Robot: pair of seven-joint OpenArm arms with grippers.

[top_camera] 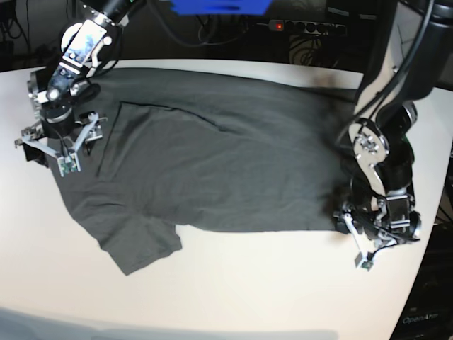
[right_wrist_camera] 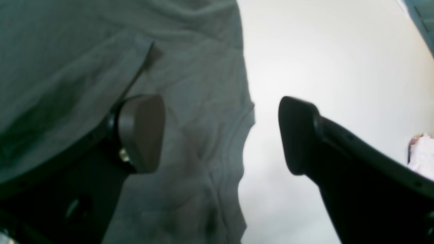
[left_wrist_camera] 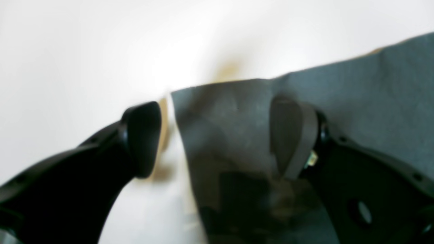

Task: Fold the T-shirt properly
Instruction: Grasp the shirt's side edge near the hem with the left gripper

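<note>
The T-shirt's corner [left_wrist_camera: 219,116] will bunch up into a narrow fold when I pinch it, because my left gripper's fingers are on both sides of the T-shirt's thin side edge [left_wrist_camera: 181,136].
The dark grey T-shirt [top_camera: 226,156] lies spread flat on the white table [top_camera: 233,290], with one sleeve [top_camera: 138,244] sticking out toward the front left. My right gripper [top_camera: 49,150] stands open at the shirt's left edge. In the right wrist view, the right gripper [right_wrist_camera: 220,134] has one finger [right_wrist_camera: 142,132] over the T-shirt [right_wrist_camera: 84,67] and the other over bare table. My left gripper [top_camera: 371,241] is open at the shirt's front right corner. In the left wrist view, the left gripper [left_wrist_camera: 217,137] straddles the T-shirt [left_wrist_camera: 373,98] corner, and nothing is pinched.
A power strip [top_camera: 304,27] with a red light and loose cables lie behind the table's far edge. The table's right edge runs close to the left arm [top_camera: 382,149]. A pale crumpled thing [right_wrist_camera: 422,152] shows at the right border of the right wrist view.
</note>
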